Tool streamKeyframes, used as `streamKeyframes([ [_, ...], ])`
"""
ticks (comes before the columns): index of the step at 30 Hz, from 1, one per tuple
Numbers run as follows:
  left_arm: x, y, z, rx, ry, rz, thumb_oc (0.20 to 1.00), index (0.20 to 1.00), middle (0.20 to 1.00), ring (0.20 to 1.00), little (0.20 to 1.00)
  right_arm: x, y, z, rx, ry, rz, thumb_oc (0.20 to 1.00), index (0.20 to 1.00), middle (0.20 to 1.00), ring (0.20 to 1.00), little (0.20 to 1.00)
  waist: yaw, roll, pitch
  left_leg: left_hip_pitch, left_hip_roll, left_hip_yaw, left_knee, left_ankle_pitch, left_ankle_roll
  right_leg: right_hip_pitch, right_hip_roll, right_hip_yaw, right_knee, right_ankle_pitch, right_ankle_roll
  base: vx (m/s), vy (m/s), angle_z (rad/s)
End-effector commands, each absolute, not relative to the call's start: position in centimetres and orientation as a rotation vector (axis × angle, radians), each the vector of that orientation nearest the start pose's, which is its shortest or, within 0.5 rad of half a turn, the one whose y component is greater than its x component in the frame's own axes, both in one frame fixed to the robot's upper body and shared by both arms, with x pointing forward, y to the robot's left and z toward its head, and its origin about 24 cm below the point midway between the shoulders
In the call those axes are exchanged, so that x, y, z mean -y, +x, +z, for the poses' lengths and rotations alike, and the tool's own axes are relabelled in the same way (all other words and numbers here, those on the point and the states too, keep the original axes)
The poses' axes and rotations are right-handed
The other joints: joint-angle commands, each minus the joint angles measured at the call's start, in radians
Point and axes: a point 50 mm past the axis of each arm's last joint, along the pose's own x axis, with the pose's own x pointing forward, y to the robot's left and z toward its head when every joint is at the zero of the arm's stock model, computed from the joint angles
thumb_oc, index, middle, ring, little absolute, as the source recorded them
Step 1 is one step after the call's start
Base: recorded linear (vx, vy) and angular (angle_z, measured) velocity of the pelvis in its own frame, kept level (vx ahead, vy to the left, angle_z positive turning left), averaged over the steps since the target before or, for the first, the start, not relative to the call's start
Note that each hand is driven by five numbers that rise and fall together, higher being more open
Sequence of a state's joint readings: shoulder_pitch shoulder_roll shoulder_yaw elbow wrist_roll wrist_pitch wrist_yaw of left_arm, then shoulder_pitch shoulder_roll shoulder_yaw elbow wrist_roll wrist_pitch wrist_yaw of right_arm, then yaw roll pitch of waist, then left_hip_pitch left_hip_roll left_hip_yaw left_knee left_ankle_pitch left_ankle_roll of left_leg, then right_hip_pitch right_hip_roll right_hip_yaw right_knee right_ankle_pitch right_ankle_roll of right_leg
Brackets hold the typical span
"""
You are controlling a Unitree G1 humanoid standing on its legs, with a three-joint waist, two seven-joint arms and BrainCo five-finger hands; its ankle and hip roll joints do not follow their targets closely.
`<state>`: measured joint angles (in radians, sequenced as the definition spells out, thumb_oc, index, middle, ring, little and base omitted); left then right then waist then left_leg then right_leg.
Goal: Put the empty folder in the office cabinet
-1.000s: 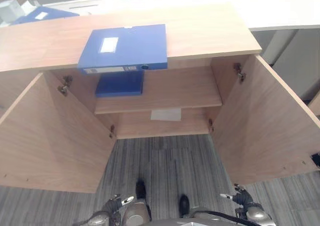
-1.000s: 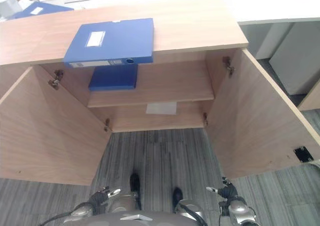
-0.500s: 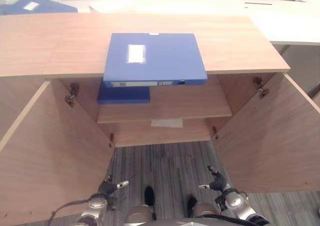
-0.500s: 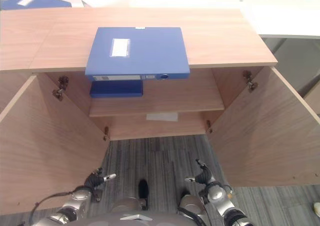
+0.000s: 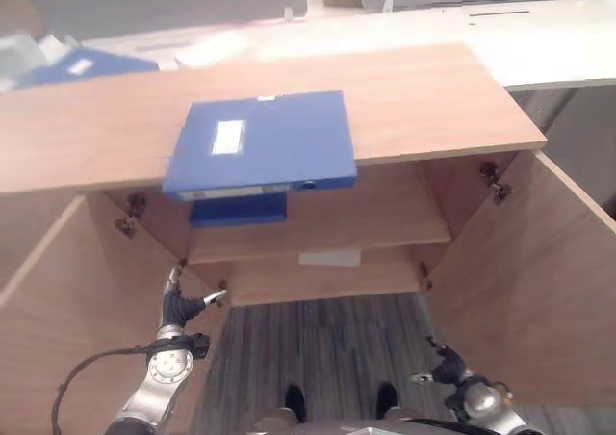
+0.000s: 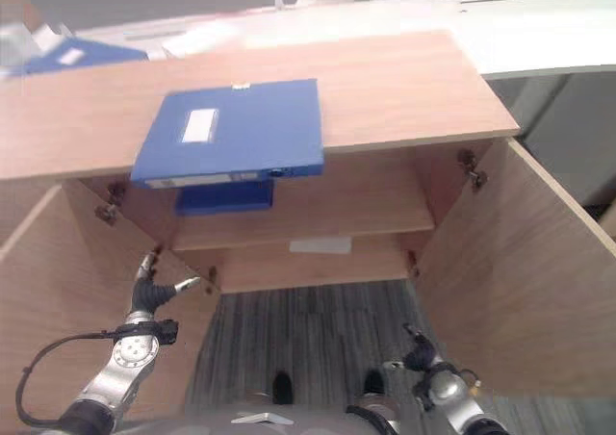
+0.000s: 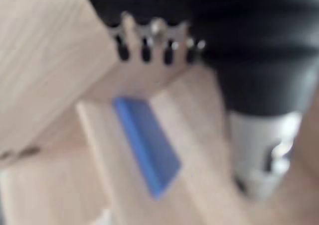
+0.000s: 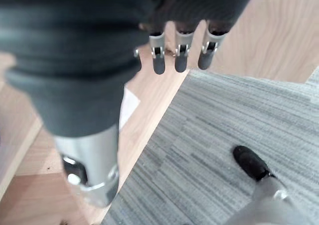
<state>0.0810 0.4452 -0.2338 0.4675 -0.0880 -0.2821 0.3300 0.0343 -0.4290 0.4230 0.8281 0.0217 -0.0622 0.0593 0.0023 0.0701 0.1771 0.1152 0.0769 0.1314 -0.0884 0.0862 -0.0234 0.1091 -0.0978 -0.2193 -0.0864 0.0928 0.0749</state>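
My gripper will carry the folder (image 5: 274, 141) by its side, and the folder will hang stiff and shut, because the labelled blue folder's overhanging spine (image 5: 258, 189) stays straight.
A blue folder (image 5: 260, 146) with a white label lies flat on the wooden cabinet's top (image 5: 423, 93), its spine hanging over the front edge. A second blue folder (image 5: 238, 209) lies on the upper shelf (image 5: 375, 218) inside, on the left; it also shows in the left wrist view (image 7: 147, 145). My left hand (image 5: 178, 305) is raised in front of the left door's inner edge, below the shelf, open and holding nothing. My right hand (image 5: 448, 368) hangs low over the floor by the right door, open and empty, fingers (image 8: 179, 56) straight.
Both cabinet doors stand wide open, the left door (image 5: 67, 310) and the right door (image 5: 549, 291) flanking the opening. A white sheet (image 5: 329, 258) lies on the lower shelf. Another blue folder (image 5: 82, 64) lies on the desk behind, far left. Grey striped carpet (image 5: 318, 348) covers the floor.
My left hand has risen from near the floor to the height of the lower shelf by the left door. The right hand stays low. The camera has shifted.
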Motion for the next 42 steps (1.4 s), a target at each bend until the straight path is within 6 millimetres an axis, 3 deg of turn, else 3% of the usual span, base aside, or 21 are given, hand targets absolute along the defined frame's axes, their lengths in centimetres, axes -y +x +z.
streamKeyframes([
  [1,-26.2,22.1,-1.6,-0.102,0.606,0.336,1.0,1.0,1.0,1.0,1.0,22.2,16.9,-11.6,-0.819,-0.471,0.268,1.0,1.0,1.0,1.0,1.0,0.013,-0.077,0.015,-0.03,0.018,0.03,0.005,-0.08,-0.032,0.012,-0.02,0.01,-0.001,-0.078,0.015,0.02,-0.043,0.02],
  [4,-26.9,21.5,-0.5,-0.006,0.72,0.484,1.0,1.0,1.0,1.0,1.0,22.1,16.5,-11.9,-0.832,-0.433,0.228,1.0,1.0,1.0,1.0,1.0,0.023,-0.082,0.007,-0.022,0.025,0.024,0.001,-0.082,-0.04,0.022,-0.018,-0.002,-0.001,-0.085,0.012,0.02,-0.043,0.09],
  [9,-27.1,20.7,0.6,0.12,0.858,0.587,1.0,1.0,1.0,1.0,1.0,21.9,16.0,-12.3,-0.842,-0.409,0.211,1.0,1.0,1.0,1.0,1.0,0.038,-0.089,0.002,-0.015,0.033,0.019,0.001,-0.09,-0.05,0.035,-0.019,-0.017,-0.001,-0.093,0.013,0.01,-0.026,0.02],
  [17,-26.9,21.5,2.5,0.301,1.076,0.526,1.0,1.0,1.0,1.0,1.0,21.9,15.4,-12.6,-0.861,-0.399,0.206,1.0,1.0,1.0,1.0,1.0,0.032,-0.086,-0.016,-0.002,0.029,0.015,0.001,-0.108,-0.051,0.047,-0.022,-0.018,-0.001,-0.1,0.019,0.02,0.001,0.03],
  [30,-27.3,24.7,4.5,0.399,1.227,0.445,1.0,1.0,1.0,1.0,1.0,22.5,14.6,-12.7,-0.88,-0.414,0.203,1.0,1.0,1.0,1.0,1.0,-0.046,-0.066,-0.044,0.03,0.014,0.038,0.001,-0.14,-0.033,0.047,-0.026,0.044,-0.001,-0.1,0.035,0.04,0.044,-0.06],
  [42,-27.3,27.5,4.2,0.333,1.317,0.394,1.0,1.0,1.0,1.0,1.0,22.7,14.2,-12.8,-0.897,-0.44,0.219,1.0,1.0,1.0,1.0,1.0,-0.106,-0.058,-0.062,0.062,0.006,0.07,0.001,-0.158,-0.02,0.053,-0.027,0.086,-0.001,-0.097,0.044,0.04,0.033,-0.11],
])
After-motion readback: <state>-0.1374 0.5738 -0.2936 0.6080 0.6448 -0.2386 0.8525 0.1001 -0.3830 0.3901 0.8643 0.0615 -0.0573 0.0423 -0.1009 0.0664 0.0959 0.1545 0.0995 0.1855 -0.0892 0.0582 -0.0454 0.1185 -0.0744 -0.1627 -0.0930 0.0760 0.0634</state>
